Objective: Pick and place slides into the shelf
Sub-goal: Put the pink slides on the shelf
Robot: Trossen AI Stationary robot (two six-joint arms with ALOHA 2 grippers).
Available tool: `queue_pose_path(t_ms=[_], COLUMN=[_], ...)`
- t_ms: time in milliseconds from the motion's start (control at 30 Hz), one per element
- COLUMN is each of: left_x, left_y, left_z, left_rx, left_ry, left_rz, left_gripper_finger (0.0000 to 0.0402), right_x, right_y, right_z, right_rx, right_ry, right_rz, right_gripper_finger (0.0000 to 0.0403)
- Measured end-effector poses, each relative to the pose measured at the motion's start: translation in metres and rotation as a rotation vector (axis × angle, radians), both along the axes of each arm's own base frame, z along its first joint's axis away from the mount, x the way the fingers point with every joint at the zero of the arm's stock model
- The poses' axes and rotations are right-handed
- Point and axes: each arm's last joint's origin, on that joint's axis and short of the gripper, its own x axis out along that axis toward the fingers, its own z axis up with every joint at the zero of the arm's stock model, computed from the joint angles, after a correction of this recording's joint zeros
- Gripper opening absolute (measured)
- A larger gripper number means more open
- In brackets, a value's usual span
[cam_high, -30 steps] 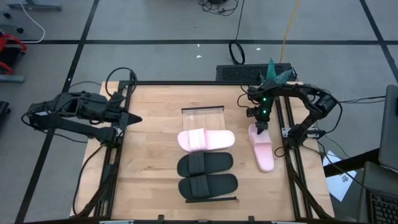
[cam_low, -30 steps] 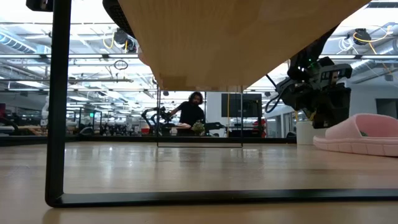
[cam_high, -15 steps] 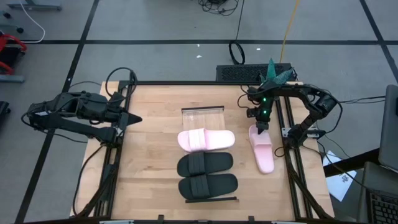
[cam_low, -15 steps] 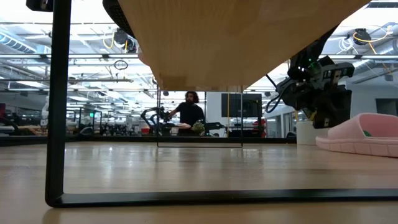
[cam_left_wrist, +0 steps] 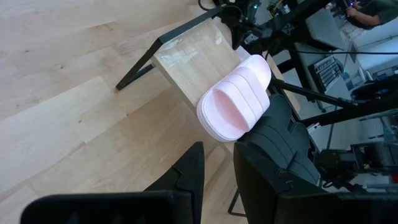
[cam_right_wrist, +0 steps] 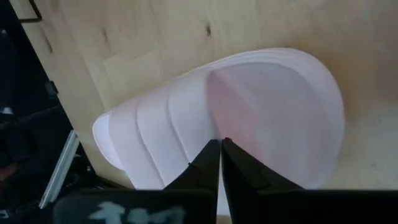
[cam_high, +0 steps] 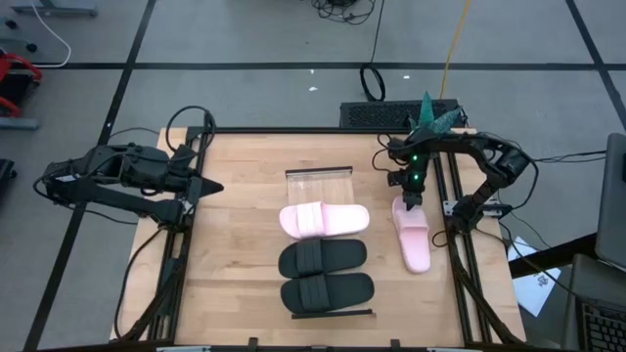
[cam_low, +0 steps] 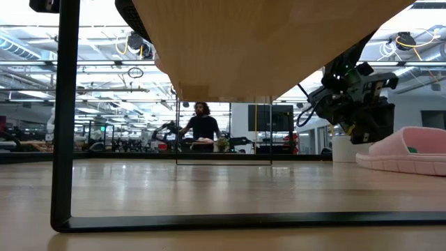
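The very edge (cam_right_wrist: 216, 132) of the loose pink slide's strap has my right gripper shut at it, so I should open the gripper and put its fingers around the strap deeper (cam_right_wrist: 198, 127) before I lift the slide.
The shelf (cam_high: 318, 182) lies in the middle of the table and bears one pale pink slide (cam_high: 325, 220) and two black slides (cam_high: 323, 257) (cam_high: 328, 290). The second pink slide (cam_high: 415, 235) lies flat on the tabletop to the right of the shelf, and also shows in the low view (cam_low: 408, 150). My right gripper (cam_high: 410, 201) is shut over that slide's far end; in its wrist view (cam_right_wrist: 217, 155) the fingertips stand at the strap's edge. My left gripper (cam_high: 211, 186) waits at the table's left, a little open and empty, and points at the shelf (cam_left_wrist: 186, 59). My right gripper has its shut fingertips at the strap's edge (cam_right_wrist: 200, 134) of the pink slide, where the strap meets the footbed, near the slide's far end. The fingers come from above, slanting. I cannot tell whether they press on it. The slide lies sole down on the table.
The far end of the shelf (cam_high: 318, 182) is bare wood. Dark frame rails run along the table's left side (cam_high: 181, 244) and right side (cam_high: 458, 264). A person (cam_low: 202, 129) stands in the room beyond the table.
The pink slide on the table has shifted slightly toward the table's right edge, and my right gripper has stayed at its far end. The person in the room behind has walked to the left.
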Motion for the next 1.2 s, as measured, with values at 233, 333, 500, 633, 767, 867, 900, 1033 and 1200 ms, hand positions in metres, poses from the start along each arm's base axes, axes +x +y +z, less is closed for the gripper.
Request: queue_pose_path(t_ms=[233, 333, 500, 633, 767, 867, 900, 1033, 1200], left_x=[0.0, 0.0, 0.0, 0.0, 0.0, 0.0, 0.0, 0.0, 0.0], left_y=[0.0, 0.0, 0.0, 0.0, 0.0, 0.0, 0.0, 0.0, 0.0], left_z=[0.0, 0.0, 0.0, 0.0, 0.0, 0.0, 0.0, 0.0, 0.0], left_rx=[-0.001, -0.002, -0.002, -0.002, -0.002, -0.002, -0.002, -0.003, -0.009], left_ry=[0.0, 0.001, 0.0, 0.0, 0.0, 0.0, 0.0, 0.0, -0.001], left_rz=[0.001, 0.002, 0.002, 0.002, 0.002, 0.002, 0.002, 0.003, 0.007], left_gripper_finger=[0.0083, 0.0083, 0.0083, 0.0083, 0.0083, 0.0083, 0.0083, 0.0083, 0.0083], right_x=[-0.003, -0.003, -0.003, -0.006, -0.009, -0.01, -0.01, -0.01, -0.008], right_y=[-0.005, -0.004, -0.005, -0.005, -0.002, 0.0, 0.0, 0.0, 0.001], right_z=[0.001, 0.002, 0.002, 0.008, 0.016, 0.018, 0.018, 0.018, 0.018], right_rx=[0.025, 0.041, 0.032, -0.059, -0.066, -0.06, -0.057, -0.059, -0.024], right_ry=[-0.021, -0.036, -0.017, 0.047, 0.01, 0.017, 0.02, 0.004, -0.039], right_rz=[-0.084, -0.095, -0.112, -0.11, -0.085, -0.078, -0.078, -0.063, -0.092], right_gripper_finger=[0.0009, 0.0009, 0.0009, 0.0009, 0.0008, 0.0008, 0.0008, 0.0018, 0.0063])
